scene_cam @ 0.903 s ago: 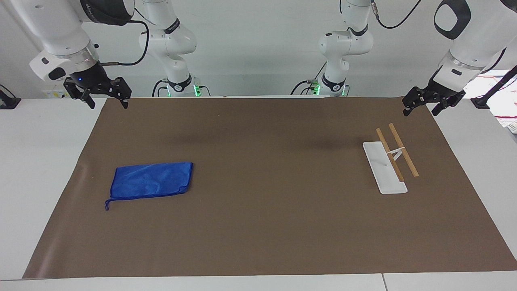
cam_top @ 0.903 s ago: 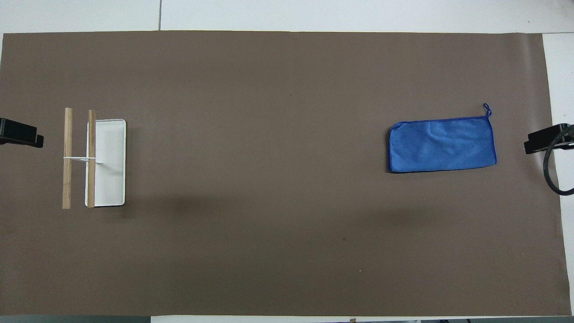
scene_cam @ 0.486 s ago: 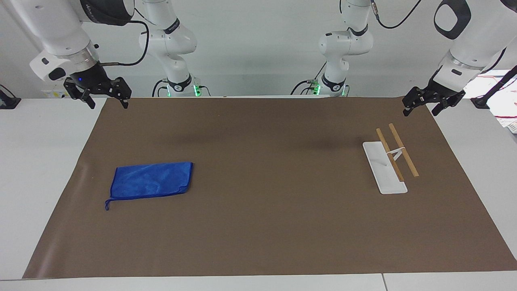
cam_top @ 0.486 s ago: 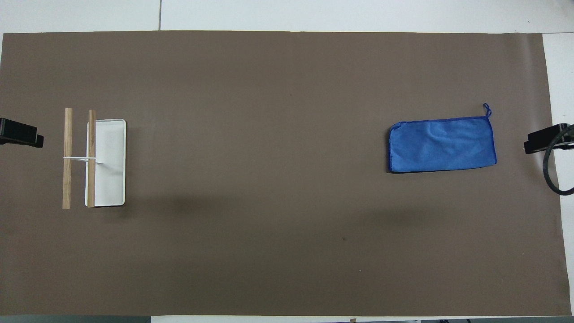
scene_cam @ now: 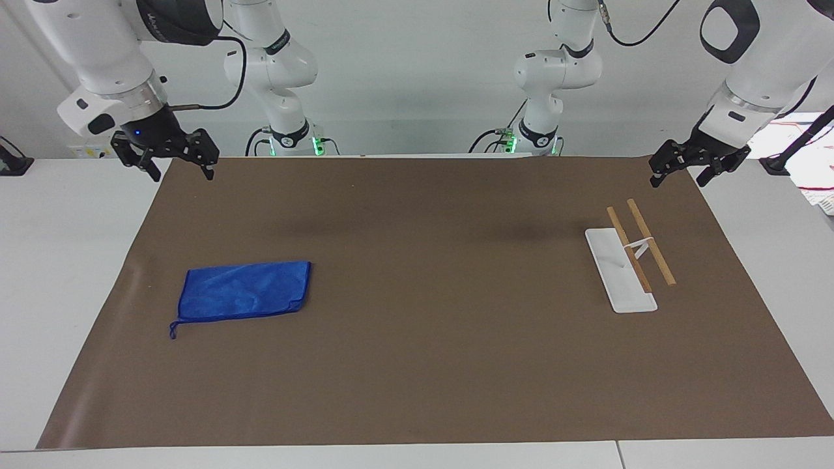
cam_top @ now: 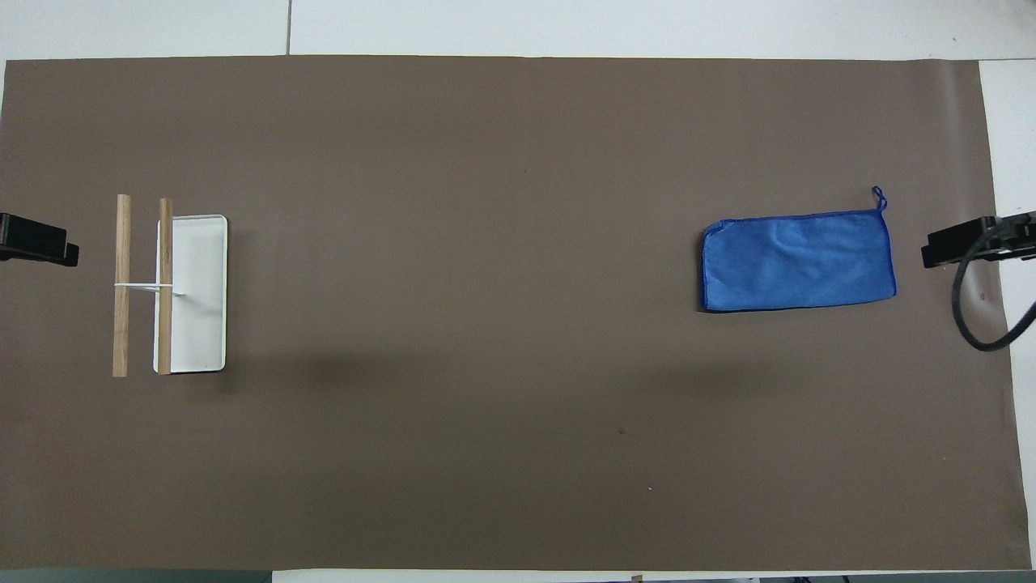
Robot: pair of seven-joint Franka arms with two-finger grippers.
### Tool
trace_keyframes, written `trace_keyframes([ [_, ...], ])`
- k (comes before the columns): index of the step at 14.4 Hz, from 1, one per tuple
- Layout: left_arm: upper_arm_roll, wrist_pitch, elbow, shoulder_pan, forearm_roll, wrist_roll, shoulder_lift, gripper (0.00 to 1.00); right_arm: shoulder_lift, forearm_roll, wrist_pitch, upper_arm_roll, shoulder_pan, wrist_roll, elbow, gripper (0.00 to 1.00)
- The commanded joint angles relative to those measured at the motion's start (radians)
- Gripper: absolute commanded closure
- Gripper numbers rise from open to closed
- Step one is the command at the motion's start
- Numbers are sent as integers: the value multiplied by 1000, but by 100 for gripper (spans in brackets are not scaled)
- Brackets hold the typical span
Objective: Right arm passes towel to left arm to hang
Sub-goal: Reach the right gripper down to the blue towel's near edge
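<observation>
The blue towel (cam_top: 800, 261) has soft wrinkles across its thin cloth and its edge bows (cam_top: 791, 215), so it should sag and bunch into a narrow hanging drape when the robot lifts it.
The blue towel (scene_cam: 244, 290) (cam_top: 798, 261) lies flat on the brown mat toward the right arm's end of the table, its corner loop on the side away from the robots. My right gripper (scene_cam: 182, 170) (cam_top: 967, 243), with a blue light, hangs open in the air over the mat's edge, apart from the towel and holding nothing. My left gripper (scene_cam: 677, 177) (cam_top: 40, 241) waits open in the air over the mat's edge at the left arm's end, near the rack (scene_cam: 629, 260) (cam_top: 170, 287).
The rack has a white base (scene_cam: 612, 273) (cam_top: 198, 324) and two wooden bars (scene_cam: 651, 242) (cam_top: 121, 243) on a thin white stand. The brown mat (scene_cam: 430, 339) (cam_top: 486, 364) covers most of the white table. A black cable (cam_top: 983, 316) loops beside the right gripper.
The right gripper has shifted slightly toward the middle of the table, over the mat's edge. The towel, the rack and the left arm have not moved.
</observation>
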Motion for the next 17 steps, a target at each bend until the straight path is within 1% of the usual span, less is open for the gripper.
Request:
trace_keyframes([
  [1,2,14,-24,-6,0,-10,-20,0,73,27,122,-1,34,5,-55,0],
  [2,2,14,-24,-6,0,-10,-20,0,113,56,168,-1,34,8,-62,0],
  [3,2,14,-24,-6,0,-10,-20,0,138,86,229,-1,41,10,-94,0],
  [5,2,14,-24,-6,0,-10,-20,0,144,90,387,-1,57,-1,-227,0],
  [7,2,14,-24,-6,0,-10,-20,0,140,90,516,-1,58,-21,-355,0],
  [8,2,14,-24,-6,0,-10,-20,0,146,90,539,-1,57,-26,-366,0],
  [10,2,14,-24,-6,0,-10,-20,0,177,85,548,-1,55,-73,-372,0],
  [13,2,14,-24,-6,0,-10,-20,0,233,74,599,-3,43,-112,-377,0],
  [17,2,14,-24,-6,0,-11,-20,0,292,30,683,-3,15,-157,-377,0],
])
